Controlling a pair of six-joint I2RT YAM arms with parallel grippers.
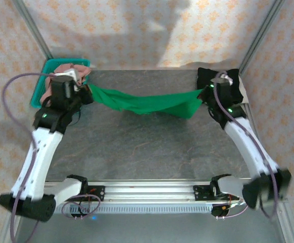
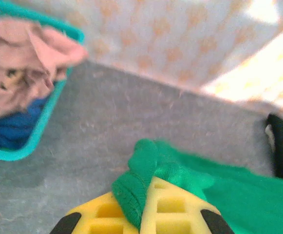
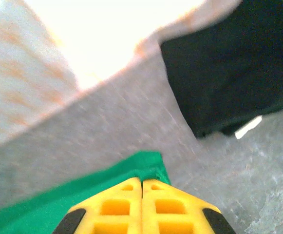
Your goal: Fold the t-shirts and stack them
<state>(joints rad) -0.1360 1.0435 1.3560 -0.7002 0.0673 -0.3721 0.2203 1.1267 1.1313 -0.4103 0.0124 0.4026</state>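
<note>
The green t-shirt hangs in a narrow, sagging piece (image 1: pixel 147 103). My grippers need to raise it high, then pull it down across the grey table (image 1: pixel 141 139) to spread it out before folding.
A bright green t-shirt (image 1: pixel 147 103) hangs stretched across the back of the grey table between both arms. My left gripper (image 1: pixel 86 91) is shut on its left end; in the left wrist view a bunched green hem (image 2: pixel 141 180) is pinched between the yellow fingers (image 2: pixel 170 204). My right gripper (image 1: pixel 207 91) is shut on the right end, its yellow fingers (image 3: pixel 126 204) pressed together over a green corner (image 3: pixel 146 165). A black t-shirt (image 3: pixel 229 63) lies at the back right corner (image 1: pixel 207 76). Pink (image 2: pixel 19 63) and blue (image 2: pixel 9 129) t-shirts fill the basket.
The teal plastic basket (image 1: pixel 41 83) stands at the back left corner, close behind the left arm. Patterned walls (image 1: pixel 147 30) enclose the table on three sides. A metal rail (image 1: pixel 147 192) with both arm bases runs along the near edge.
</note>
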